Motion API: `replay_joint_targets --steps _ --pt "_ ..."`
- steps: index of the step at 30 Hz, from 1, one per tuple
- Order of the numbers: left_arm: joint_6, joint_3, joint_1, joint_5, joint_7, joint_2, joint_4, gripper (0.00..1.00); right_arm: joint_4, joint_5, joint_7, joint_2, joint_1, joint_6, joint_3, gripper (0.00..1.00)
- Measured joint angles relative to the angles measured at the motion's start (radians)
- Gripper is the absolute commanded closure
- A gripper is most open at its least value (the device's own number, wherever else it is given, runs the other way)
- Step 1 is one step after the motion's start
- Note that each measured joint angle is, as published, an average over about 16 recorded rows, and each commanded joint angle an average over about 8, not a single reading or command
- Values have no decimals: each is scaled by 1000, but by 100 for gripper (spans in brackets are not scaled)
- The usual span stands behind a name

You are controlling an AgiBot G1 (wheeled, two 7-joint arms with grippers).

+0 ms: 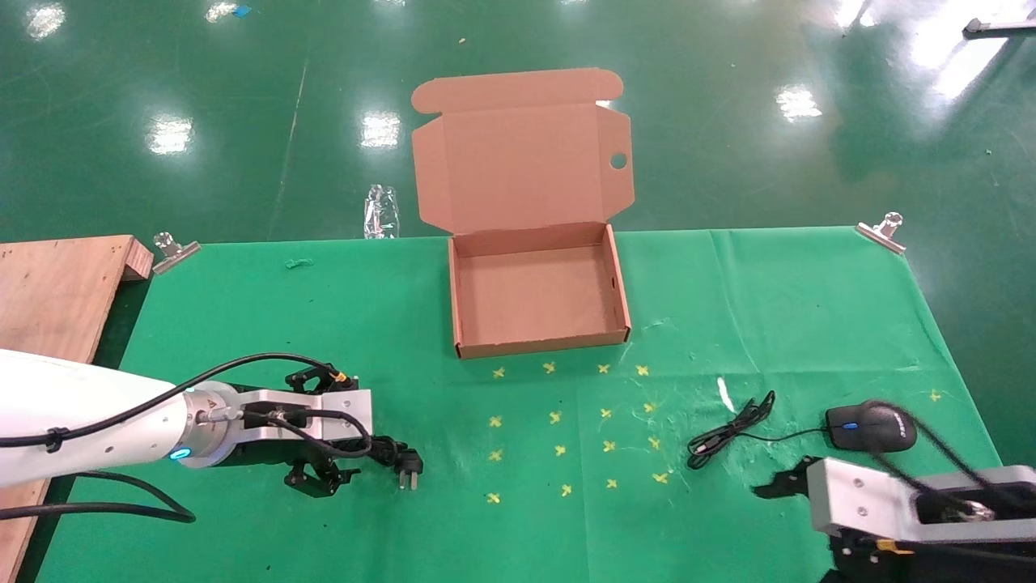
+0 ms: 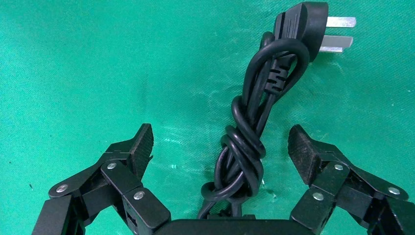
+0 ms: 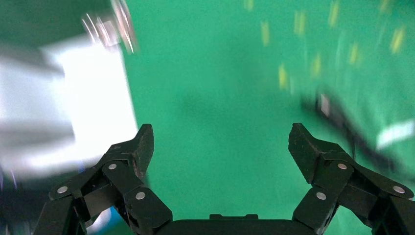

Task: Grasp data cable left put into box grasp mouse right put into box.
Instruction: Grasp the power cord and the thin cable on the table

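Observation:
The power cord (image 1: 409, 461) should stay together as a bundle while I carry it into the box, because loops (image 2: 243, 143) are wrapped tightly around its middle.
The power cord (image 2: 247, 117) lies knotted on the green cloth, its plug (image 1: 409, 470) with metal prongs pointing toward the front edge. My left gripper (image 1: 324, 429) is open just above it; in the left wrist view the gripper (image 2: 221, 142) has one finger on each side of the bundle, not touching it. The mouse (image 1: 870, 427) sits at the right with its thin cord (image 1: 728, 433) bunched beside it. My right gripper (image 1: 789, 490) is open and empty, high above the cloth in front of the mouse. The box (image 1: 542, 344) stands open and empty at the table's far middle, with its lid (image 1: 518, 162) up.
A wooden board (image 1: 48, 291) lies at the far left. Metal clips (image 1: 174, 251) (image 1: 882, 231) hold the cloth at the back corners. Yellow cross marks (image 1: 558, 417) dot the cloth between the box and the front edge. A clear plastic wrapper (image 1: 380, 212) lies on the floor behind the table.

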Motion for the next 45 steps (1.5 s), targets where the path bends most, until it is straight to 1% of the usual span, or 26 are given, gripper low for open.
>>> replay_joint_targets --steps 6,11,19,27,28,29,35,36,37,45 --pt "1 0 0 0 -1 0 0 0 -41 -229 2 -105 91 7 -81 0" --pt "1 0 0 0 -1 0 0 0 -123 -348 -23 -200 145 36 -127 0" --pt "1 0 0 0 -1 0 0 0 -308 -430 -110 -318 210 86 -166 0" --pt "1 0 0 0 -1 0 0 0 -475 -464 -192 -395 274 120 -183 0" --pt "1 0 0 0 -1 0 0 11 -491 -466 -199 -402 281 124 -184 0" --pt "1 0 0 0 -1 0 0 23 -505 -469 -206 -408 287 127 -185 3" --pt "1 0 0 0 -1 0 0 98 -558 -478 -227 -431 309 140 -189 77" --pt "1 0 0 0 -1 0 0 100 -561 -479 -228 -433 310 141 -189 89" --pt "1 0 0 0 -1 0 0 100 -564 -480 -229 -434 311 141 -189 99" --pt "0 0 0 0 0 0 0 100 -557 -477 -228 -430 308 140 -188 100"
